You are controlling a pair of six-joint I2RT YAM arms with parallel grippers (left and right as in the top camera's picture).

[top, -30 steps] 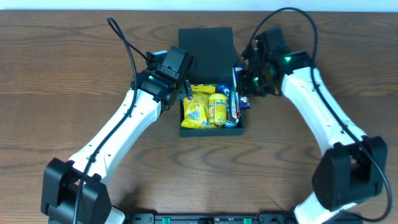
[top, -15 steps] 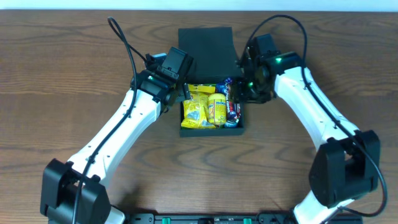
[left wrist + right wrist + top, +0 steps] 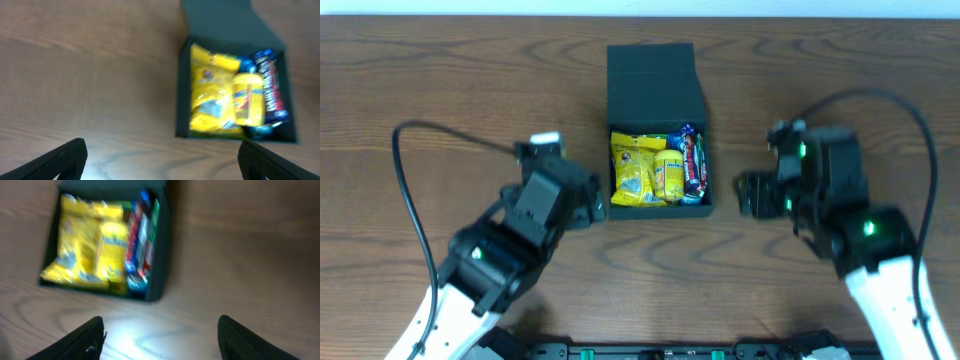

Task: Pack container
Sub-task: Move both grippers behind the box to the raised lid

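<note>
My left gripper keeps going toward the lid (image 3: 653,84) and closes next to it, since the yellow snack packets are inside the container (image 3: 638,172) and its flap lid is open.
The dark teal container (image 3: 656,85) stands at the table's middle back, its flap lid lying open behind it. Yellow snack packets (image 3: 638,170) and a dark wrapped bar (image 3: 694,165) fill it. My left gripper (image 3: 592,200) hovers just off the box's left front corner, open and empty. My right gripper (image 3: 746,194) hangs to the right of the box, open with nothing in it. In the left wrist view the container (image 3: 183,95) lies ahead of the wide-spread gripper (image 3: 162,165). The right wrist view shows the container (image 3: 161,255) at upper left, beyond the open gripper (image 3: 162,342).
Bare brown wooden table (image 3: 820,90) surrounds the box on all sides. Black cables loop over each arm. A dark rail runs along the table's front edge (image 3: 650,350).
Both arms have drawn back from the container toward the front of the table. My right gripper has opened, and the dark bar it held at the box's right edge now lies inside.
</note>
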